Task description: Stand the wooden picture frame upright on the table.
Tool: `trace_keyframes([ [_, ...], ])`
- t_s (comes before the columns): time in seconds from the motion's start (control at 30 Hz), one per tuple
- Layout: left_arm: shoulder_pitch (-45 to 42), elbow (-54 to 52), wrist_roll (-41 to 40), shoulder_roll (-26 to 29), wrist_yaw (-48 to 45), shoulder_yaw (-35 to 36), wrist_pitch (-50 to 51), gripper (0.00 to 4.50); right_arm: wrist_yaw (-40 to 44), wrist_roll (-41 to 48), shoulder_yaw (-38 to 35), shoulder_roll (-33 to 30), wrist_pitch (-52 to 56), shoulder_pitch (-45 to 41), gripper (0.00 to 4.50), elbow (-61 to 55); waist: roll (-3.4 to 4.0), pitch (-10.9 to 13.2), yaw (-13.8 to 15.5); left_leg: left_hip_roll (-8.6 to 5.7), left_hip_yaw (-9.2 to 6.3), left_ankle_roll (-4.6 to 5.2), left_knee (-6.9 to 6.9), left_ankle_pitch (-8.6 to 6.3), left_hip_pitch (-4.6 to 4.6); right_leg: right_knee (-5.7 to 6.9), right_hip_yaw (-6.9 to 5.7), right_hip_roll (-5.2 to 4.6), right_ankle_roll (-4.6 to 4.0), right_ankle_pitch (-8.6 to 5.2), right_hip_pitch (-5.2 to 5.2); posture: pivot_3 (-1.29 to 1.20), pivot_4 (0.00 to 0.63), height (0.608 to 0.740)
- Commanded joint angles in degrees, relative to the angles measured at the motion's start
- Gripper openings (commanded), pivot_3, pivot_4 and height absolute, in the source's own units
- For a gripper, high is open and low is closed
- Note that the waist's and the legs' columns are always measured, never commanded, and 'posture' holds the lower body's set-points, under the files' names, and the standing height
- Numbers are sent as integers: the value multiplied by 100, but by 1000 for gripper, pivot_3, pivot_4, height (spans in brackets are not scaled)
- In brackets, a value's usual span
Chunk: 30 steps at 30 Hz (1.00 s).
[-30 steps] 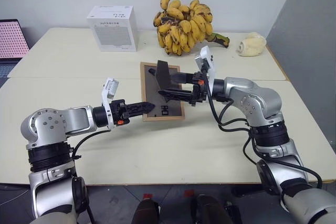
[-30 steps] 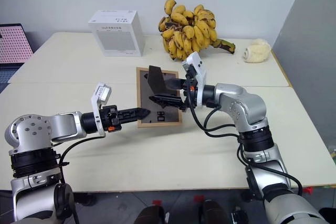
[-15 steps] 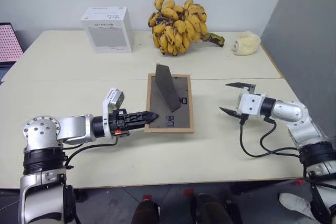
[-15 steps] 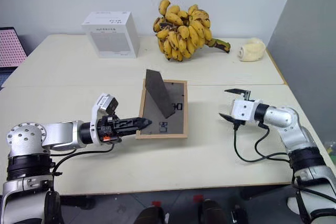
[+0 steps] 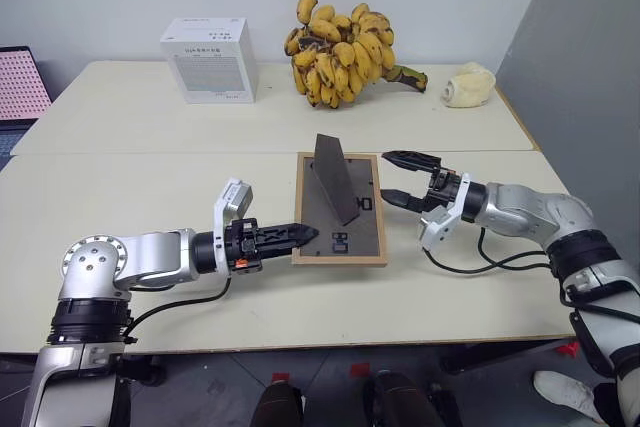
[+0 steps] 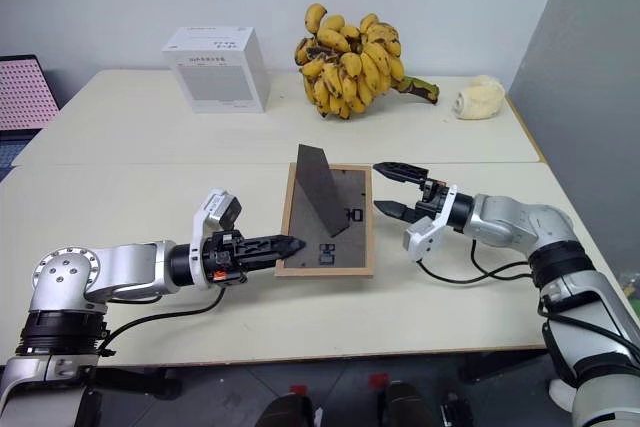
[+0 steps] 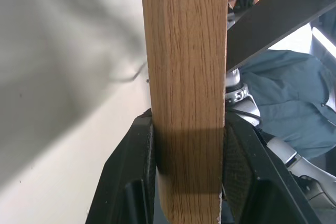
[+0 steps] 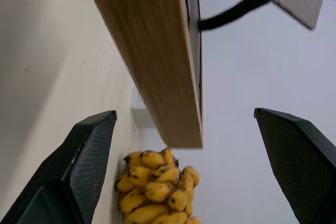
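My left gripper is holding the picture frame with its dark back up [image 5: 364, 231], so next my right gripper grasps the opposite edge [image 5: 376, 179] and turns the frame upright.
The wooden picture frame [image 5: 362, 225] is held face down above the table [image 5: 150, 177], dark back panel up. Its stand [image 5: 335, 179] is raised at a slant. My left gripper [image 5: 308, 235] is shut on the frame's near left edge; in the left wrist view the light wood edge [image 7: 184, 77] sits clamped between the black fingers [image 7: 134, 171]. My right gripper [image 5: 388, 177] stands open at the frame's right edge, one finger above it and one below. In the right wrist view that wood edge [image 8: 152, 51] runs between the spread fingers [image 8: 89, 150] without touching them.
At the back of the table stand a white box [image 5: 210, 45], a large bunch of bananas [image 5: 345, 37] and a pale lumpy object [image 5: 468, 84]. A pink screen [image 5: 20, 82] shows at the far left. A seam [image 5: 150, 154] crosses the tabletop.
My right gripper left the stand, swung away to the right, then came back to the frame's right edge, still open. The left gripper has rolled while keeping its hold. The camera has shifted.
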Motion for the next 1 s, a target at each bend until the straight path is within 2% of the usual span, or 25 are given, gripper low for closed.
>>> trace_keyframes([
  [0.03,8,-347,-263,40,-81,-15,-51,1297,-357,-213,163,58,-91,-259,4442,-107,0,0,0,0,0,0,0,0,0,0,1,0,0,0,0,0,150,740],
  [0.1,13,-385,-263,31,-101,-30,-68,1297,-496,-287,246,77,-142,-322,4442,-49,0,0,3,0,1,0,0,0,-1,-1,1,0,0,0,0,0,150,740],
  [0.2,-5,-401,-263,75,-151,-73,-58,1297,-554,-308,354,78,-162,-450,3939,37,0,0,6,-1,1,1,0,1,0,-1,1,0,-1,0,1,0,150,740],
  [0.53,111,-539,-263,131,-189,-156,-138,1297,-1023,-559,494,-152,-261,-490,1363,-107,-1,-1,27,0,1,3,0,2,0,0,1,-1,-2,1,1,0,150,740],
  [0.63,160,-683,-263,78,-78,-116,-320,1297,-1071,-595,546,-140,-255,-511,1342,-52,-1,-1,31,-1,-1,3,1,2,0,0,0,-1,-1,1,1,0,150,740],
  [0.67,165,-655,-263,-29,-8,-20,-411,2006,-1109,-640,571,-137,-221,-533,1342,-17,-1,-1,33,-1,-1,4,1,2,0,0,1,-1,-1,1,1,0,150,740],
  [0.9,85,-208,-263,-466,679,822,-848,3520,-904,-185,561,-142,-373,-579,1271,451,-1,-1,40,-1,2,6,2,4,5,1,1,-2,-4,2,6,0,150,740],
  [1.0,161,-325,-263,-225,970,1168,-1020,4115,-276,712,535,-1,-730,-539,1271,1084,-2,-1,36,1,2,7,1,4,6,1,1,-2,-4,3,5,0,150,740],
])
